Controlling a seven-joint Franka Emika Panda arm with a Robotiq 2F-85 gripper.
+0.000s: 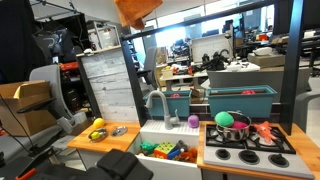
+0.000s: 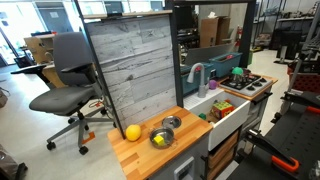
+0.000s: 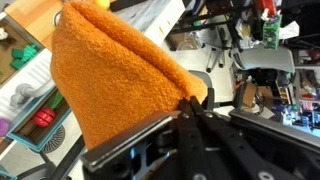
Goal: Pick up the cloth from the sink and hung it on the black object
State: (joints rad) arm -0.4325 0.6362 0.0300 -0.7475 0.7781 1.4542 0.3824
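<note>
The orange cloth is hanging high near the black frame's corner, so my gripper should move the cloth toward the top bar's middle and lower it.
The orange cloth hangs at the top edge of an exterior view, high above the toy kitchen's white sink. In the wrist view the cloth fills the left half, pinched at its corner by my gripper, whose black fingers are shut on it. The gripper body is out of frame in both exterior views. A black frame rises behind the sink and also shows in an exterior view. The cloth is not touching it.
The sink holds several colourful toys. A grey faucet, teal bins, and a stove with a pot holding a green ball stand nearby. A grey wood panel, a wooden counter with a lemon, and an office chair are alongside.
</note>
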